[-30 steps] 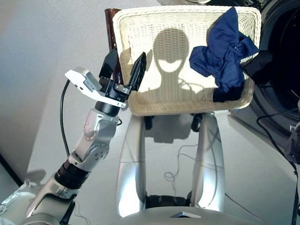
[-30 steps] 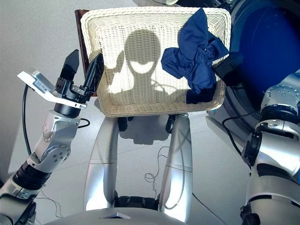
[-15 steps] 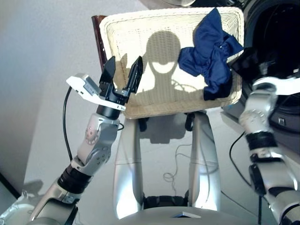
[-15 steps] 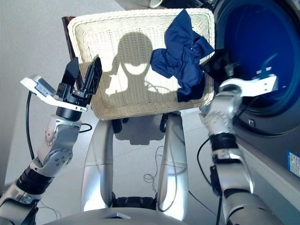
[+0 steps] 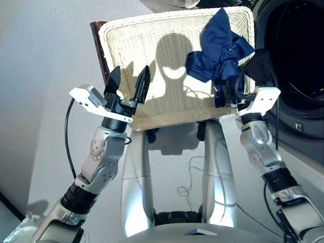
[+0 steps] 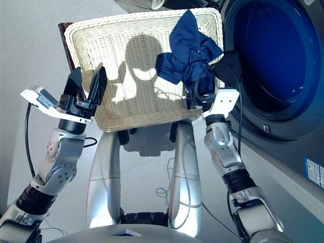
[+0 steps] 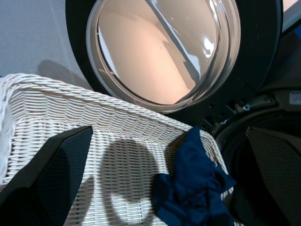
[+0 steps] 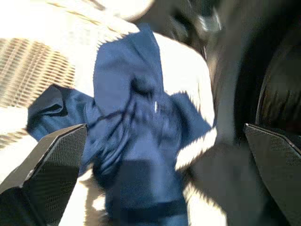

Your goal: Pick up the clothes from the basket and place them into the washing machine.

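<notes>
The navy blue garment (image 5: 217, 54) is crumpled in a loose heap (image 5: 227, 50), so I expect it to come up in a bunch and leave the basket empty when I pick it up.
The cream-white basket (image 5: 152, 55) stands in front of me, raised off the floor. A crumpled navy blue garment (image 5: 218, 50) lies in its right part, one end draped over the far rim. My right gripper (image 5: 228, 93) hovers open at the basket's near right corner, just short of the garment's lower end; the navy cloth (image 8: 136, 141) shows between its fingers. At the near left rim my left gripper (image 5: 129, 86) is open and holds nothing. The washing machine (image 5: 296, 61) stands on the right with its dark drum (image 6: 273, 66) exposed. A black cloth-like lump (image 5: 262, 66) sits between the basket's right rim and the porthole.
The machine's round glass door (image 7: 160, 52) is swung open behind the basket's far rim. A dark red-brown board (image 5: 97, 45) stands against the basket's left side. Thin cables (image 5: 190, 185) trail on the light floor below the basket.
My right arm has swung left from the washing machine, and its gripper now sits at the basket's near right corner by the navy garment. The camera has shifted; the left gripper keeps its place.
</notes>
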Robot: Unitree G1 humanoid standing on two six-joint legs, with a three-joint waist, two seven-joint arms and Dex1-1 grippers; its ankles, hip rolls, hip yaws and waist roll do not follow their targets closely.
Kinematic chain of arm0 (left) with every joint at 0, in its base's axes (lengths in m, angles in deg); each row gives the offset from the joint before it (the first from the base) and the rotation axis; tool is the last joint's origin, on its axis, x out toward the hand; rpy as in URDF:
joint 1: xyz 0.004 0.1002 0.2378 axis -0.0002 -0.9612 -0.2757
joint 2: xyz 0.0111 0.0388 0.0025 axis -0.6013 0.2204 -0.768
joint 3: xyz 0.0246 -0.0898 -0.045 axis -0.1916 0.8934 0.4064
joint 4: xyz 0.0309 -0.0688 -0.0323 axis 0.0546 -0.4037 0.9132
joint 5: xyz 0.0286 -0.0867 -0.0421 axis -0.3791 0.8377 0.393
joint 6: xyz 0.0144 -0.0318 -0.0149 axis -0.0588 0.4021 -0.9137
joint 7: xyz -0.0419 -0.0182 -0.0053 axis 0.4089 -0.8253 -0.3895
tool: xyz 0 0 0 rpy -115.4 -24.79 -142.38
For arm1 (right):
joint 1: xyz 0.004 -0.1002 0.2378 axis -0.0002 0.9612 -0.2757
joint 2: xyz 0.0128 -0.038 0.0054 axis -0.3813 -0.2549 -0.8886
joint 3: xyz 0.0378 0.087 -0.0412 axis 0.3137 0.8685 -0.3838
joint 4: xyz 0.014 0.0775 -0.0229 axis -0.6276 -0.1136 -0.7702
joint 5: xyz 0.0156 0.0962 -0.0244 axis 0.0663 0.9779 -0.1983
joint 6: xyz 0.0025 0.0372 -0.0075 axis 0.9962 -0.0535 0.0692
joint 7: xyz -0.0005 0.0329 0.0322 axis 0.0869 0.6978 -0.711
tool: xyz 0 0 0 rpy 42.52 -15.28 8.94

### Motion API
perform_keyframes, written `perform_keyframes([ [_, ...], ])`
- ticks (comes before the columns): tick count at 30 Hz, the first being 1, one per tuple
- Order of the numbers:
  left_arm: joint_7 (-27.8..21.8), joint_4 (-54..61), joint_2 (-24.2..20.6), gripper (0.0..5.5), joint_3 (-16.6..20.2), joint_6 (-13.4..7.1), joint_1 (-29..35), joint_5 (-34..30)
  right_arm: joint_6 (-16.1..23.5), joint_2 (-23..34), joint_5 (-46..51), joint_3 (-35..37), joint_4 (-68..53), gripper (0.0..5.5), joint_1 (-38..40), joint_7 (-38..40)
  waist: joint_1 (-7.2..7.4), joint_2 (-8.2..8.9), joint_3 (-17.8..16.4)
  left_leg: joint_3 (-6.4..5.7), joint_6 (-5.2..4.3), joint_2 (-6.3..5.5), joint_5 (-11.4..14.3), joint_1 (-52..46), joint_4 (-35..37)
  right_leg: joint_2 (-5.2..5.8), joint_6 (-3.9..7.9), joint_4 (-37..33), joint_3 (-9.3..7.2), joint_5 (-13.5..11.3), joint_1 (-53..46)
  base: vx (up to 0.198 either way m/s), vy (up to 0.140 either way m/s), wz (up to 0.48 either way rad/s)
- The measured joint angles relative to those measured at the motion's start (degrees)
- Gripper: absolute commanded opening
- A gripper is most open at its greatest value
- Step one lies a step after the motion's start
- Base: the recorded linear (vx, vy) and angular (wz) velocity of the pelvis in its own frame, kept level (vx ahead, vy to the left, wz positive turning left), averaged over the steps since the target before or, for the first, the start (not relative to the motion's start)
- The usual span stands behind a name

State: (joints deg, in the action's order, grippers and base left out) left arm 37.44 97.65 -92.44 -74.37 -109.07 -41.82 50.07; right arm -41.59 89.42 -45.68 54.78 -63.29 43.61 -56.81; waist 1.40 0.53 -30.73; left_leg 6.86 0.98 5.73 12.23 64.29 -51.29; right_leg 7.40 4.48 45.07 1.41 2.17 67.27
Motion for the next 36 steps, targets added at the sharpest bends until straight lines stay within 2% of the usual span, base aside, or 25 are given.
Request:
perform_keyframes([
  [3,-0.4,0.1,0.0,5.5,-0.2,0.0,0.1,0.0,-1.6,-0.4,-4.0,-1.7,0.1,5.5,-4.9,0.5,-0.14,-0.01,0.0,0.03,-0.01,0.08,0.0,-0.1,0.0,-0.05,-0.12,0.0,0.02,-0.1,0.0,0.0,0.0,0.0],
  [7,-0.4,0.1,0.0,5.5,-1.1,0.1,0.9,0.0,-2.0,-1.7,-6.6,-4.1,2.9,5.5,-10.4,0.6,-1.04,-0.03,0.0,0.08,-0.2,0.12,-0.1,-0.8,0.2,-0.08,-0.19,-0.1,0.02,-0.1,-0.8,0.0,0.0,0.0],
  [12,-0.5,0.0,0.1,5.5,-1.6,0.1,1.9,0.1,-5.3,-4.6,-8.6,-9.3,21.9,5.5,-19.4,0.5,-2.12,-0.03,0.0,0.02,-0.09,0.08,-0.1,-1.3,0.1,-0.01,-0.21,-0.2,-0.04,-0.1,-1.3,0.0,0.0,0.0],
  [14,-0.9,0.0,0.1,5.5,-2.6,0.1,2.5,0.2,-5.9,-5.5,-8.4,-9.9,26.9,5.5,-21.1,0.2,-3.12,-0.04,0.0,-0.01,-0.09,0.1,0.0,-1.2,0.2,-0.01,-0.22,-0.2,-0.09,-0.1,-1.2,0.0,0.0,0.0],
  [19,-1.0,-0.1,0.2,5.5,-4.4,0.3,3.5,0.2,-6.5,-8.1,-4.4,-11.1,36.1,5.5,-25.2,-1.1,-3.54,-0.06,0.0,-0.12,-0.29,0.02,-0.1,-0.3,0.1,0.09,-0.32,0.1,-0.2,0.0,-0.3,0.0,0.0,0.0],
  [23,-1.1,-0.1,0.2,5.5,-4.5,0.3,3.5,0.2,-6.4,-9.7,-1.1,-11.7,41.5,5.5,-26.7,-2.7,-4.28,-0.07,0.0,-0.26,-0.56,-0.07,-0.1,-0.4,-0.2,0.22,-0.89,1.2,-0.3,0.4,0.0,0.0,0.0,0.0],
  [26,-1.3,-0.1,0.1,5.5,-4.5,0.3,3.5,0.3,-6.5,-12.0,2.0,-11.5,50.4,5.5,-29.3,-3.7,-4.74,-0.09,0.0,-0.58,-0.85,-0.11,-0.1,-0.4,-0.4,0.27,-1.05,1.8,-0.49,0.8,0.1,0.0,0.0,0.0],
  [32,-1.5,-0.2,0.1,5.5,-5.6,0.3,3.7,0.4,-6.4,-13.3,9.7,-9.7,58.7,5.5,-31.6,-4.3,-4.92,-0.22,0.0,-0.63,-0.89,-0.05,-0.1,-0.3,-0.4,0.26,-0.98,1.9,-0.57,0.9,0.2,0.0,0.0,0.0],
  [36,-1.5,-0.2,0.0,5.5,-5.6,0.3,4.1,1.0,-6.4,-12.9,12.0,-9.5,59.0,5.5,-32.3,-4.5,-4.91,-0.33,0.0,-0.64,-0.95,-0.06,-0.1,0.1,-0.4,0.27,-0.98,1.9,-0.58,0.9,0.5,0.0,0.0,0.0],
])
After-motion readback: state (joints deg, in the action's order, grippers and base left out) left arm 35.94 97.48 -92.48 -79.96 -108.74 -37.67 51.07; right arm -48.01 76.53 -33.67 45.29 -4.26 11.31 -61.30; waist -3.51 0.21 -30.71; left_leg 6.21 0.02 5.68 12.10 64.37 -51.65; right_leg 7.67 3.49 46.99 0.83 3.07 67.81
